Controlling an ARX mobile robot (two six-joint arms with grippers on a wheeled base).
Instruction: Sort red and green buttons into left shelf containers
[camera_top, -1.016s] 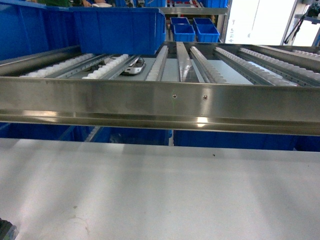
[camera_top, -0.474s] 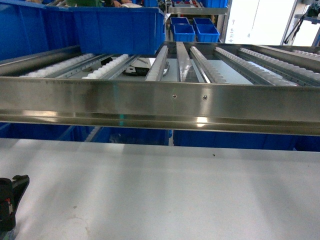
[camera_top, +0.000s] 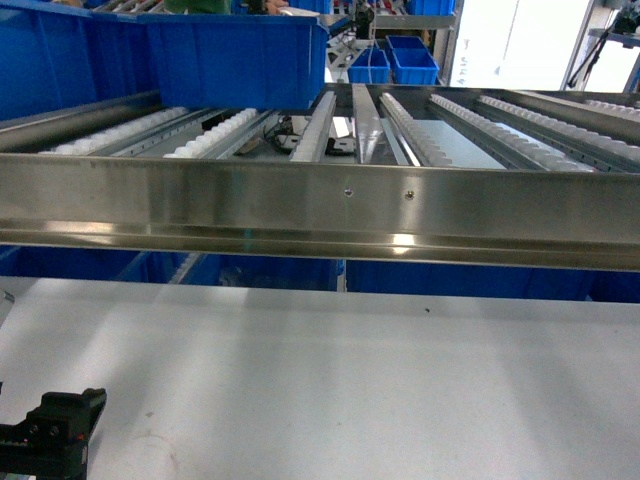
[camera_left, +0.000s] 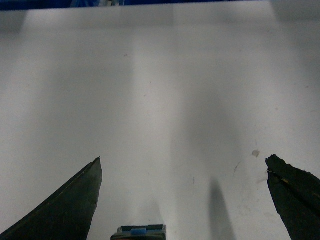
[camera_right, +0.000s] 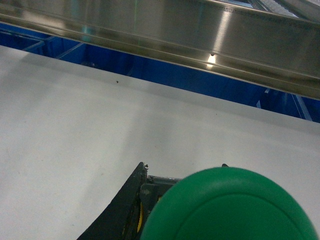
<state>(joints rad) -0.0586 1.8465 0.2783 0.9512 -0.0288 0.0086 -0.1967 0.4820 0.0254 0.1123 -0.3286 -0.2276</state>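
The left gripper's open fingers have a black block (camera_left: 138, 234) with a blue piece (camera_left: 138, 231) between them, so the robot should expect a hidden red cap on the block.
A green button (camera_right: 235, 207) fills the lower part of the right wrist view, its round green cap facing the camera. My right gripper (camera_right: 185, 172) is shut on its grey body, with one black finger (camera_right: 117, 210) showing to the left of it, low over the white table. My left gripper (camera_left: 183, 165) is open over the table with a small dark button body, partly blue, between its fingers. Its black body (camera_top: 55, 432) shows at the bottom left of the head view. Large blue tubs (camera_top: 235, 60) stand on the left shelf rollers. A red button is partly in view at the bottom edge of the left wrist view.
A steel shelf rail (camera_top: 330, 210) runs across above the white table (camera_top: 350, 380), with roller tracks (camera_top: 440, 135) behind it. Small blue bins (camera_top: 390, 62) stand far back. More blue containers (camera_top: 260, 272) sit under the shelf.
My left gripper has come into the head view at the bottom left and moved to the right over the table. The shelf and the tubs have not moved.
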